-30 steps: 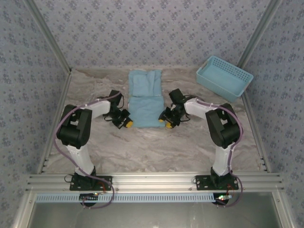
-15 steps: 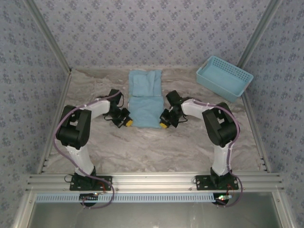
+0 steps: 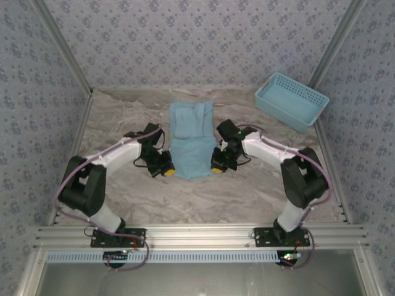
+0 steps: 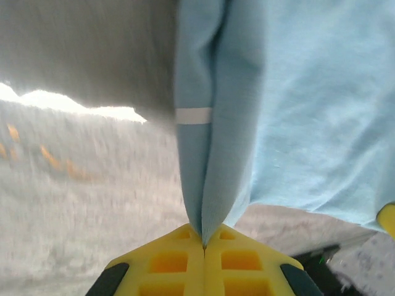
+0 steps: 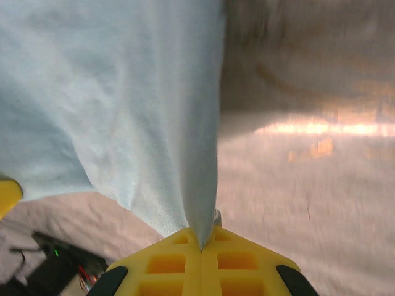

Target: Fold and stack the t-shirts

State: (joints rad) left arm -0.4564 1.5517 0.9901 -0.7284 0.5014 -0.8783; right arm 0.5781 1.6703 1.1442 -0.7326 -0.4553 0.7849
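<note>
I should use my left gripper and my right gripper to swing the t-shirt's near edge (image 3: 192,176) over the folded far part (image 3: 191,121), because that edge sags toward me, away from that part.
A light sky-blue t-shirt (image 3: 192,145) lies lengthwise in the middle of the table, its far part folded over. My left gripper (image 3: 168,172) is shut on the shirt's near-left corner, and my right gripper (image 3: 216,167) is shut on the near-right corner. Both corners are lifted off the table, so the near edge sags between them. In the left wrist view the t-shirt (image 4: 247,123) hangs pinched between yellow fingertips (image 4: 166,262). Seen from the right wrist, the t-shirt (image 5: 123,105) runs into closed yellow fingertips (image 5: 237,262). No lettering is visible.
A light-blue plastic lattice basket (image 3: 291,101) stands at the back right corner. The marbled grey table (image 3: 203,197) has open room in front of the shirt. Patterned walls close in the back and sides.
Both grippers have risen and drawn toward the near edge with the shirt's corners held. The shirt's near part now hangs lifted and narrowed.
</note>
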